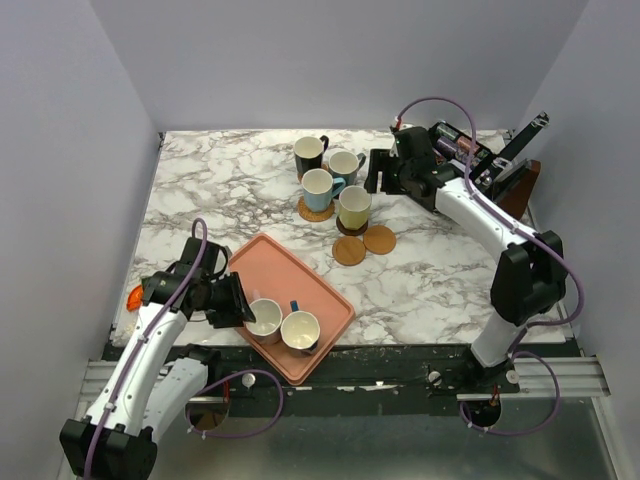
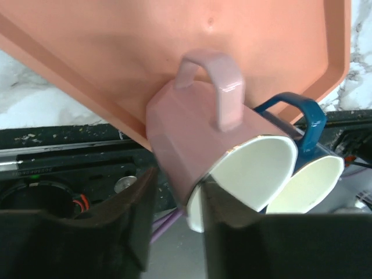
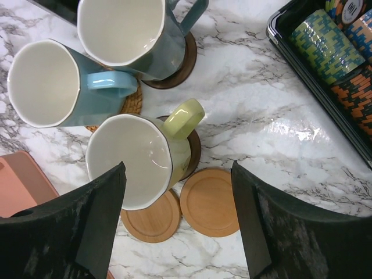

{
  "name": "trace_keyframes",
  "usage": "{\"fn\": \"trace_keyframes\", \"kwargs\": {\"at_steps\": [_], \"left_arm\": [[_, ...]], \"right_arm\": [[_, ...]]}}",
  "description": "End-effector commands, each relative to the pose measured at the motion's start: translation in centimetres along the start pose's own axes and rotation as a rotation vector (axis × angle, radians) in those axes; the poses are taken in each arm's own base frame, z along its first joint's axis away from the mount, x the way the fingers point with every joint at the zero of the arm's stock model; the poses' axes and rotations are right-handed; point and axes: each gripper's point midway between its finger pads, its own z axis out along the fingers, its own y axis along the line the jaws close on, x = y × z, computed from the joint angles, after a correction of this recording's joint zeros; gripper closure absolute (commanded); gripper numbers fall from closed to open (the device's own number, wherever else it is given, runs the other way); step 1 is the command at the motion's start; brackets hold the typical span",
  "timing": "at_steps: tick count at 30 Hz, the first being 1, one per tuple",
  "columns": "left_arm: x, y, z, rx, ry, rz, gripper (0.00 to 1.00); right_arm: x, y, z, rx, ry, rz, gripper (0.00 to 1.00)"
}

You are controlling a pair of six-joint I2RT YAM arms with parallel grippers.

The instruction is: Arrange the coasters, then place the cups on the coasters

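The pink cup (image 1: 265, 318) is by my left gripper and the tan coasters (image 1: 379, 239) are on my right gripper's side, so next I pass it to my right gripper.
On the salmon-pink tray (image 1: 300, 280) near the front stand a pink cup (image 1: 265, 320) (image 2: 197, 128) and a blue cup (image 1: 300, 331) (image 2: 308, 168). My left gripper (image 1: 243, 305) (image 2: 174, 232) straddles the pink cup's rim. One finger is inside against the wall; the other is outside with a gap, so it is open. At the back, the black cup (image 1: 310, 155), grey-green cup (image 1: 345, 165) (image 3: 122, 29), light blue cup (image 1: 319, 187) (image 3: 46, 84) and yellowish cup (image 1: 354, 207) (image 3: 133, 160) stand close together. Two bare tan coasters (image 3: 210, 201) (image 3: 152, 218) lie beside the yellowish cup. My right gripper (image 1: 380, 172) (image 3: 177, 174) hovers open above them.
A dark coaster (image 3: 196, 152) lies under the yellowish cup, another (image 3: 181, 63) under the grey-green cup, and a woven one (image 3: 131, 102) under the light blue cup. A black case of striped chips (image 3: 331, 52) (image 1: 480, 160) stands at the back right. The tray's corner overhangs the table's near edge.
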Motion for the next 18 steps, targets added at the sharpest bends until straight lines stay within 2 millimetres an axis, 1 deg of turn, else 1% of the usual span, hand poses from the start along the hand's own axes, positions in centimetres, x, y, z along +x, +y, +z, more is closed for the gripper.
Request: {"fn": "trace_keyframes", "kwargs": {"at_steps": [1,3,5,6,10,12,14,16,17,18], "left_arm": [[-1.8,-1.4,1.1,0.054,-0.048,-0.053,0.69],[-2.6,-1.5,0.8,0.050,-0.077,-0.019,0.84],[-3.8,-1.4,0.0,0.017,-0.119,0.026,0.96],[-4.6,-1.5,-0.4,0.003,-0.142,0.047,1.00],[-8.5,-2.6,-2.7,-0.036,-0.260,0.126,1.00],[-10.9,-3.0,-4.0,-0.073,-0.332,0.154,1.00],[-13.5,-4.0,-4.9,-0.092,-0.378,0.200,1.00],[-15.8,-5.1,-5.0,-0.097,-0.393,0.228,1.00],[-16.7,-6.0,-4.9,-0.084,-0.389,0.242,1.00],[-17.6,-6.9,-4.7,-0.068,-0.385,0.255,1.00]], "right_arm": [[-1.6,0.3,-1.4,-0.013,-0.075,0.008,0.21],[-1.7,0.1,-1.7,-0.007,-0.081,0.001,0.21],[-1.9,0.1,-2.1,-0.004,-0.090,-0.009,0.21],[-2.1,0.0,-2.3,0.000,-0.098,-0.013,0.21],[-3.0,-0.3,-3.2,0.016,-0.126,-0.044,0.21],[-3.3,0.0,-3.8,0.004,-0.130,-0.049,0.21],[-3.6,0.5,-4.5,-0.020,-0.130,-0.053,0.22],[-3.8,1.3,-5.1,-0.060,-0.126,-0.051,0.23],[-3.9,1.7,-5.3,-0.075,-0.123,-0.054,0.24],[-3.8,2.6,-5.6,-0.111,-0.111,-0.061,0.25]]}}
